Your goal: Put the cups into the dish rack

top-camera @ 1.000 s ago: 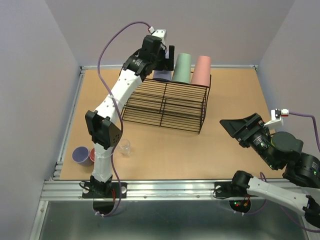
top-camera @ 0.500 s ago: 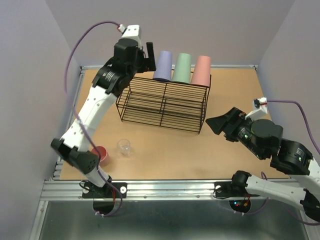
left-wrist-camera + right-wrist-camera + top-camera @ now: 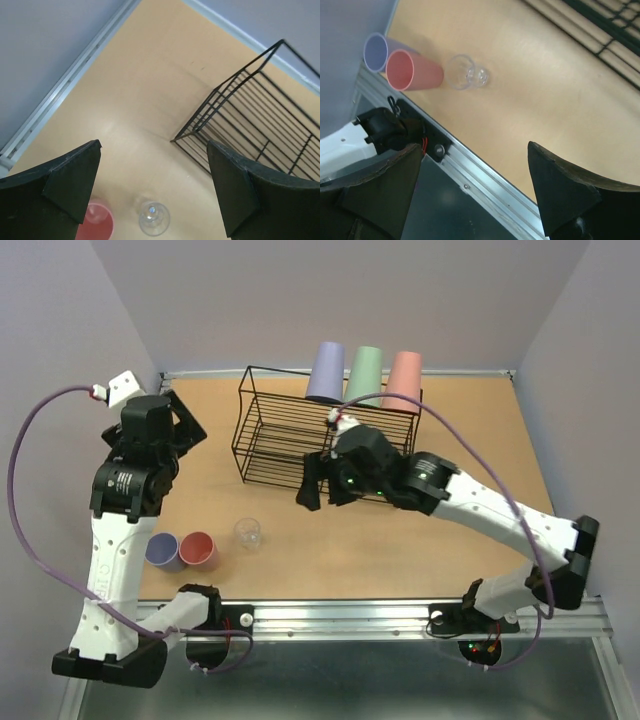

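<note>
I can see a gap (image 3: 226, 542) between the front pink cup and the clear cup, so my right gripper should continue there until its open fingers straddle the pink rim (image 3: 215, 548).
The black wire dish rack (image 3: 330, 445) stands at the back middle of the table. Three cups stand along its far top edge: lavender (image 3: 326, 372), green (image 3: 367, 375) and pink (image 3: 404, 380). Near the front left, a lavender cup (image 3: 163, 551) and a pink cup (image 3: 198, 549) lie side by side, with a small clear cup (image 3: 248, 534) to their right. My left gripper (image 3: 188, 423) hangs open and empty left of the rack, looking down on the clear cup (image 3: 153, 218). My right gripper (image 3: 320, 490) is open and empty in front of the rack, above the table, facing the three front cups (image 3: 412, 70).
An aluminium rail (image 3: 485, 175) runs along the table's near edge, with the left arm's base (image 3: 385, 130) bolted to it. Grey walls close in the left, back and right sides. The rack's near left corner (image 3: 175, 140) lies to the right of the left gripper and behind the clear cup.
The left gripper pulled away from the lavender cup on the rack and swung left and slightly up. The right arm reached from the right side across to the front of the rack.
</note>
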`<state>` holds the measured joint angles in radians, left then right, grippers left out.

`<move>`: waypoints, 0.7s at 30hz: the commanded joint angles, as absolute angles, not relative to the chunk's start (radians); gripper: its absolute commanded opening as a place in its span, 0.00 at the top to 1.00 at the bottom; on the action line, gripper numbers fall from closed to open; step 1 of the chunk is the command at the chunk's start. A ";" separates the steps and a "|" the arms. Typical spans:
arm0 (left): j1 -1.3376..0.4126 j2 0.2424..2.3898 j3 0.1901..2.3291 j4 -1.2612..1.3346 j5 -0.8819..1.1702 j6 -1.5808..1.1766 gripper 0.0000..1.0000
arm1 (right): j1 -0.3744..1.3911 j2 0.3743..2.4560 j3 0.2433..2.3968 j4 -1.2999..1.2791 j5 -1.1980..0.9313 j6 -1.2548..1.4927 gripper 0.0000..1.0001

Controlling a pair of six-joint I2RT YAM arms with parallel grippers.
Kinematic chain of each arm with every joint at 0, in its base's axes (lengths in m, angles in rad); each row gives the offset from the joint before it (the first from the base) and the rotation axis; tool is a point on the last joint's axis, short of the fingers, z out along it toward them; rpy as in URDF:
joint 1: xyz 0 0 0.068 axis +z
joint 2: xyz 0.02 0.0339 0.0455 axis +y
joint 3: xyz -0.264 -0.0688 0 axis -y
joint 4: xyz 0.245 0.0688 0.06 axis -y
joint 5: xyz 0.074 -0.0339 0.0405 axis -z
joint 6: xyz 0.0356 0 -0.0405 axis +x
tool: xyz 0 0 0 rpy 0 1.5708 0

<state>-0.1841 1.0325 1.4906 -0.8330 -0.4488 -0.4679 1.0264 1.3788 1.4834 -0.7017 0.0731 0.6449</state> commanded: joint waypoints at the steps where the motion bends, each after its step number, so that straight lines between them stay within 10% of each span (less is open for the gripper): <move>1: -0.106 0.947 1.386 -0.939 -0.456 -0.548 0.01 | 1.115 1.555 1.659 -0.585 -0.066 0.555 0.09; 21: -0.043 0.746 1.442 -1.025 -0.370 -0.543 0.01 | 1.244 2.193 2.118 -0.419 -0.157 0.753 0.14</move>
<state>-0.0483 0.7528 1.4044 -1.0088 -0.3515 -0.5507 1.2312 2.1651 2.0132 -0.4847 -0.1772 0.7063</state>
